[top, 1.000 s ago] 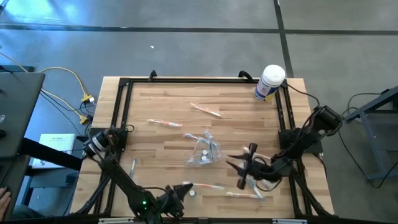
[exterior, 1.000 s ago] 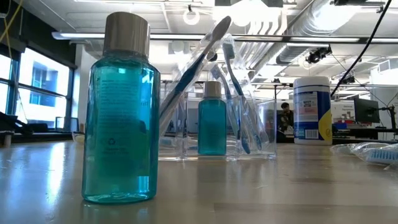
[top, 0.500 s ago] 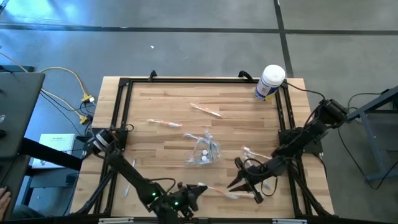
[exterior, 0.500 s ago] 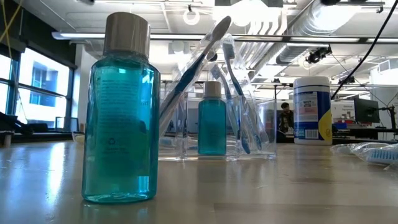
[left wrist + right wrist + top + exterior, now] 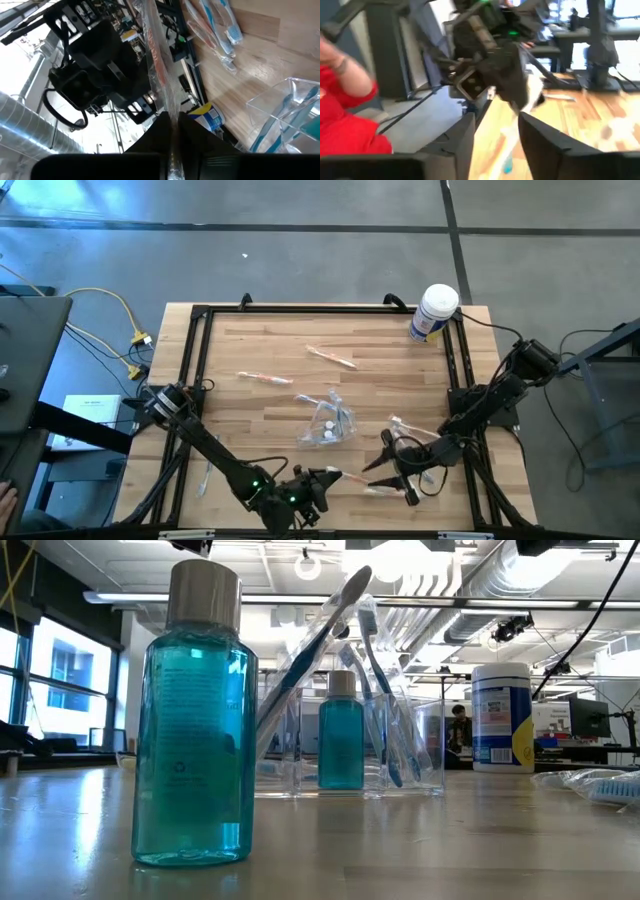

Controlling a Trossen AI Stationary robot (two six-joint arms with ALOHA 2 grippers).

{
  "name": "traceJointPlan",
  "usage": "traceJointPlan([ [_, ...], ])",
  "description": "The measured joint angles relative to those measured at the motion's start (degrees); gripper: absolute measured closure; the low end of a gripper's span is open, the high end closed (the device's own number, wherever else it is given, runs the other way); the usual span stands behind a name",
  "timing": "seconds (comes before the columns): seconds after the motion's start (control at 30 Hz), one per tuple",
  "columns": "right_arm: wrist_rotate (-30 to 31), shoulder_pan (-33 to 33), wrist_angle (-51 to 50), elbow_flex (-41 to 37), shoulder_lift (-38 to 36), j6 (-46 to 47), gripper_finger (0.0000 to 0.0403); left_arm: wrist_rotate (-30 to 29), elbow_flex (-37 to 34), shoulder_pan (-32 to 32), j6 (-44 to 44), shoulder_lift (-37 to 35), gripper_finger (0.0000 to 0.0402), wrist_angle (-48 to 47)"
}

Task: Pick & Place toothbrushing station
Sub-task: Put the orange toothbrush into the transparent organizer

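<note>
The robot's left gripper is pinching the wrapped toothbrush's head end (image 5: 173, 107), so next the right gripper grasps the toothbrush by its handle (image 5: 156, 55) before the toothbrush goes into the holder.
The toothbrushing station (image 5: 326, 425), a see-through holder, stands on its base at the table's middle. In the low view (image 5: 350, 710) it holds toothbrushes and a small teal bottle. It also shows in the left wrist view (image 5: 285, 115). My left gripper (image 5: 325, 479) is near the front edge, shut on a wrapped toothbrush (image 5: 352, 478). My right gripper (image 5: 378, 468) is open just right of it, its fingers (image 5: 540, 142) standing either side of the wrapper's free end. I cannot tell whether they touch it. My left gripper pinches one end of the wrapped toothbrush (image 5: 167, 107) between its two shut fingers. It comes roughly level from the table's left, along the wrapper. The wrapper sticks straight out past the fingertips toward my right gripper. Whether its far end rests on the table is hidden.
A white tub with a blue label (image 5: 434, 312) stands at the far right corner. Wrapped toothbrushes lie at the far middle (image 5: 330, 357), the left middle (image 5: 265, 377) and the right (image 5: 410, 427). A large teal bottle (image 5: 195, 720) stands close to the low camera. A person in red (image 5: 345, 100) is off the table's near side.
My left gripper has gone toward the table's right along the near edge, carrying the wrapped toothbrush. My right gripper has turned and gone toward the near edge, to the same toothbrush's other end. The station has stayed put.
</note>
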Motion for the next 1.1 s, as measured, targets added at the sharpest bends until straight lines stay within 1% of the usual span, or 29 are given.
traceJointPlan([
  [0.1, -0.35, -1.14, -2.02, 0.00, 0.02, 2.76, 0.0219, 0.07, 0.00, 0.00, 0.01, 0.00, 0.0389, 0.00],
  [0.17, -2.14, -2.22, -2.05, 0.00, 0.02, 5.73, 0.0205, 0.20, 0.00, 0.22, 0.01, 0.00, 0.0388, 0.00],
  [0.27, -5.40, -3.90, -4.03, 0.80, 0.02, 9.96, 0.0193, 0.22, 0.00, 0.67, 0.05, 0.00, 0.0388, 0.00],
  [0.33, -6.12, -4.78, -7.36, 2.10, 0.02, 12.02, 0.0190, 0.44, 0.00, 0.96, 0.32, 0.00, 0.0388, -0.01],
  [0.43, -6.91, -5.56, -13.17, 4.41, 0.02, 13.37, 0.0191, 0.63, 0.00, 1.35, 0.63, 0.00, 0.0388, -0.02],
  [0.57, -10.02, -5.62, -15.26, 6.45, 0.02, 13.56, 0.0196, 0.71, 0.00, 1.95, 0.69, 0.00, 0.0388, -0.02],
  [0.8, -10.04, -6.05, -18.32, 7.34, 0.02, 13.75, 0.0221, 0.85, -0.02, 2.03, 0.66, 0.00, 0.0388, -0.06],
  [0.9, -8.12, -6.96, -21.02, 7.39, 0.00, 16.10, 0.0233, 0.78, -0.13, 2.03, 0.62, 0.00, 0.0388, -0.28],
  [0.97, -7.14, -7.43, -22.46, 7.38, 0.04, 16.26, 0.0237, 0.60, -0.13, 2.05, 0.58, -0.04, 0.0388, -0.06],
  [1.1, -7.49, -7.51, -23.02, 7.37, 0.04, 16.53, 0.0236, 0.57, -0.13, 2.03, 0.58, -0.07, 0.0388, 0.00],
])
